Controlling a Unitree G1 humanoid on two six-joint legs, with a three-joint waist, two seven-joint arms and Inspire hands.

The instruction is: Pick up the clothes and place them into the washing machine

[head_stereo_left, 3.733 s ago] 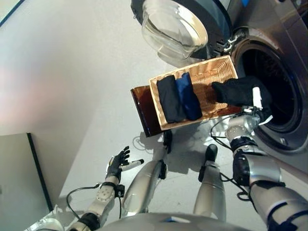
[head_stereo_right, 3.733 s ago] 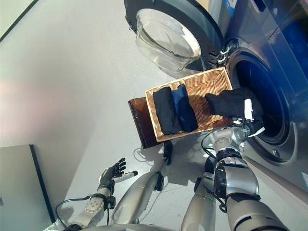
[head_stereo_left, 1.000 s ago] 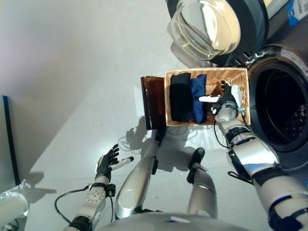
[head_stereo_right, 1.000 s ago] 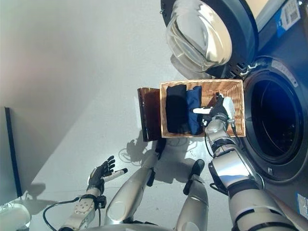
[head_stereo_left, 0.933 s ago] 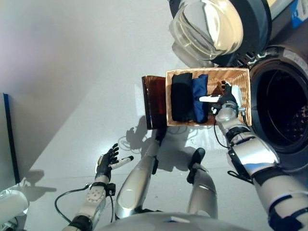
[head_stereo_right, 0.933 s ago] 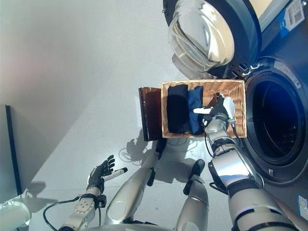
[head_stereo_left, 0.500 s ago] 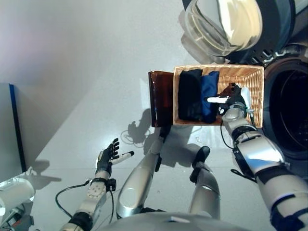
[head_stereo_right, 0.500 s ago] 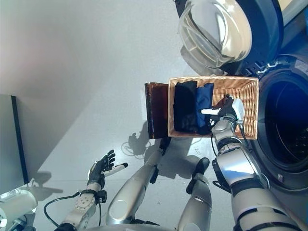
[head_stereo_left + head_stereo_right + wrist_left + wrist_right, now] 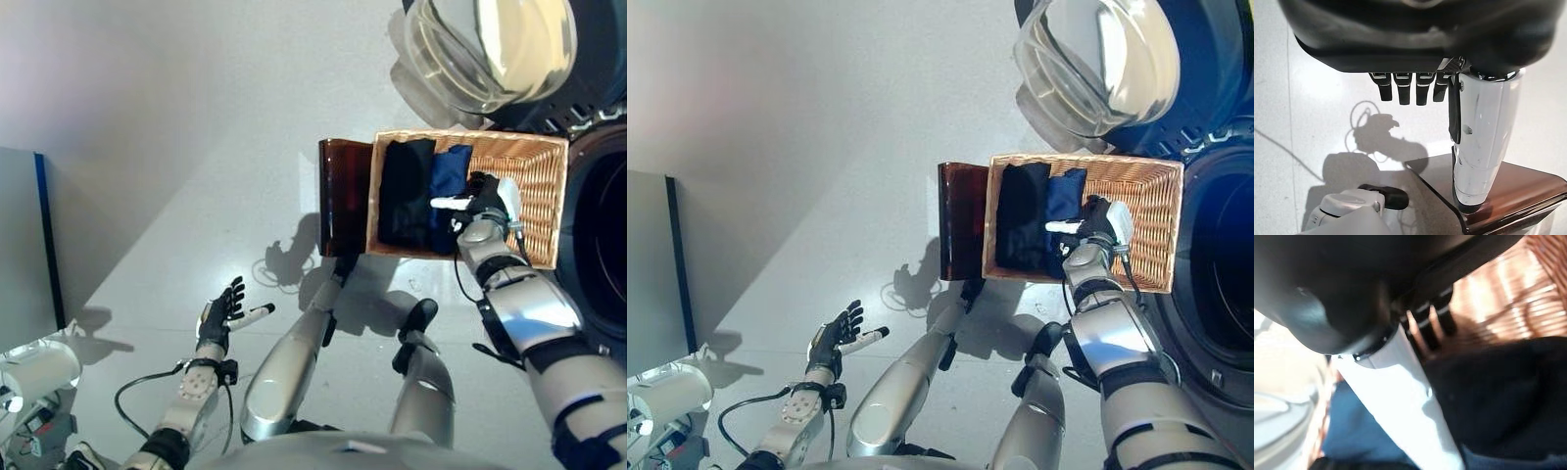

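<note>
My gripper will carry the black garment (image 9: 407, 186) to the drum, and the garment should trail behind over the basket's rim because it lies in a long, soft fold (image 9: 404, 230).
A shallow wicker basket (image 9: 537, 201) rests on a dark brown box (image 9: 343, 196) beside the washing machine's open drum (image 9: 605, 245). In it lie a folded black garment (image 9: 405, 191) and a folded blue garment (image 9: 453, 171) side by side. My right hand (image 9: 482, 201) is open inside the basket, just right of the blue garment, its white-covered thumb (image 9: 1400, 382) reaching over the cloth. The right wrist view shows dark cloth (image 9: 1508, 396) and blue cloth (image 9: 1356, 431) under the hand, not gripped. My left hand (image 9: 217, 318) is open and empty over the floor at lower left.
The machine's round glass door (image 9: 490, 44) stands open above the basket. A grey panel with a blue edge (image 9: 20, 245) stands at the far left, and a white object (image 9: 39, 372) lies at the bottom left. The grey floor spreads left of the box.
The whole picture has shifted right, so the camera moved. 3.7 s ago my right hand held a black garment at the drum; now it is empty in the basket by the blue garment.
</note>
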